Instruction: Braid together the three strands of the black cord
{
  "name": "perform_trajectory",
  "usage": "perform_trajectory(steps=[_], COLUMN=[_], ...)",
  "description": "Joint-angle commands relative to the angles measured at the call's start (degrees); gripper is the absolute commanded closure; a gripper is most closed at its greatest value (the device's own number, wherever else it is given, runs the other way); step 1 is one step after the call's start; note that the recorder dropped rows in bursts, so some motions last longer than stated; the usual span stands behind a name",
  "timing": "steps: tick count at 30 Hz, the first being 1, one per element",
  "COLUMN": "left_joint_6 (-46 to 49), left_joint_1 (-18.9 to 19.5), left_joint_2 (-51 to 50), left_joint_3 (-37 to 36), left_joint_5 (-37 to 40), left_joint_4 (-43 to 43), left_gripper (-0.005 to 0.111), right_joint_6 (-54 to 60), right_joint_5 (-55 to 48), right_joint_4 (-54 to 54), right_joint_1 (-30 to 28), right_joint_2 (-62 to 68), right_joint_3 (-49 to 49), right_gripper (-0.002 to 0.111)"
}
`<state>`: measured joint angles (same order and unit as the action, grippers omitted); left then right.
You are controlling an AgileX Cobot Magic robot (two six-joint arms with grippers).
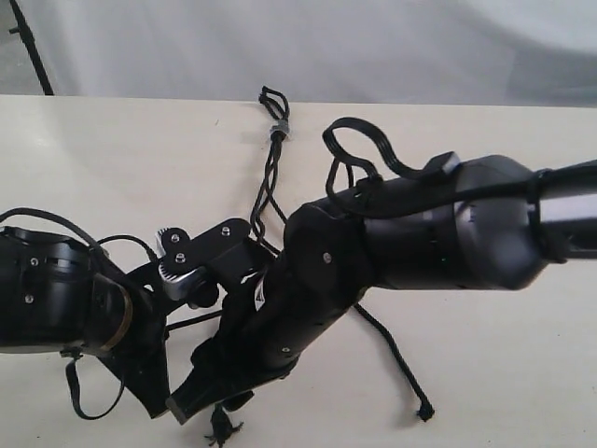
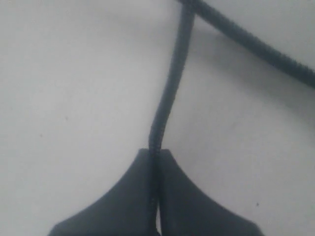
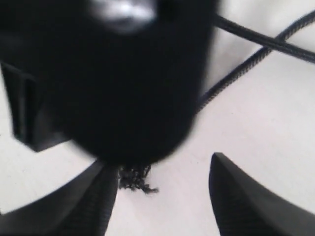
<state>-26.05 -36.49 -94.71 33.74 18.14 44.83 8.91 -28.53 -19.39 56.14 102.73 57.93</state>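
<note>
The strand's frayed tip is next to one finger of the robot's open right gripper, so the right gripper should move back over that strand's near end and grip it.
The black cord lies on the pale table, its grey band at the far side with short loops beyond it. The three strands run toward me and pass under both arms. One strand ends at the near right. My left gripper is shut on a strand, which runs on to where another strand crosses. My right gripper is open just above the table. A frayed strand tip lies beside one of its fingers. That frayed tip also shows in the exterior view.
The right arm reaches across the middle and covers the crossing strands. The left arm lies low at the near left. A dark blurred body fills much of the right wrist view. The table's far edge runs along the back.
</note>
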Motion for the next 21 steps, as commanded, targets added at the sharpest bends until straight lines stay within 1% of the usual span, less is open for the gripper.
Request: perform_trajectory(steps=[1,4,6,8,12,13,14,15,17,19,21], left_joint_6=[-0.08,-0.08,-0.08,0.25,0.78,0.54,0.54,0.65,0.88,3.02,3.02], left_joint_1=[-0.03,0.58,2.05,4.47,8.77,10.86,11.73,13.77,15.49,16.49,18.01], left_joint_2=[0.64,1.87,2.42,2.62,2.62,2.62,2.62,2.62,2.49,1.29,-0.53], left_joint_3=[1.08,1.13,1.13,1.13,1.13,1.41,1.47,1.51,1.51,1.51,1.90], left_joint_5=[0.55,0.80,-0.15,-2.14,-7.43,-9.76,-10.76,-14.04,-18.89,-23.36,-25.42], left_joint_4=[-0.03,1.62,2.96,4.47,11.57,13.48,13.48,13.48,13.85,13.85,13.85], left_gripper=[0.107,0.107,0.107,0.107,0.107,0.107,0.107,0.107,0.107,0.107,0.107], right_joint_6=[0.97,0.97,0.97,1.11,1.78,1.78,1.78,1.63,1.35,1.23,1.23], right_joint_5=[0.50,1.13,1.42,1.60,2.31,4.00,5.60,8.89,11.66,11.49,12.28], right_joint_4=[1.35,1.71,2.12,2.23,2.23,2.23,2.02,1.33,1.33,-0.23,-0.23], right_joint_1=[0.08,0.08,0.08,0.08,0.08,0.08,0.08,0.08,0.08,0.35,1.86], right_joint_2=[-3.01,-3.40,-3.40,-3.40,-3.40,-3.40,-3.40,-3.28,-3.28,-3.19,-3.15], right_joint_3=[-0.01,-0.01,-0.01,-0.01,-0.29,-1.56,-2.67,-5.22,-7.46,-7.74,-7.96], right_gripper=[0.055,0.055,0.055,0.055,0.055,0.055,0.055,0.055,0.055,0.055,0.055])
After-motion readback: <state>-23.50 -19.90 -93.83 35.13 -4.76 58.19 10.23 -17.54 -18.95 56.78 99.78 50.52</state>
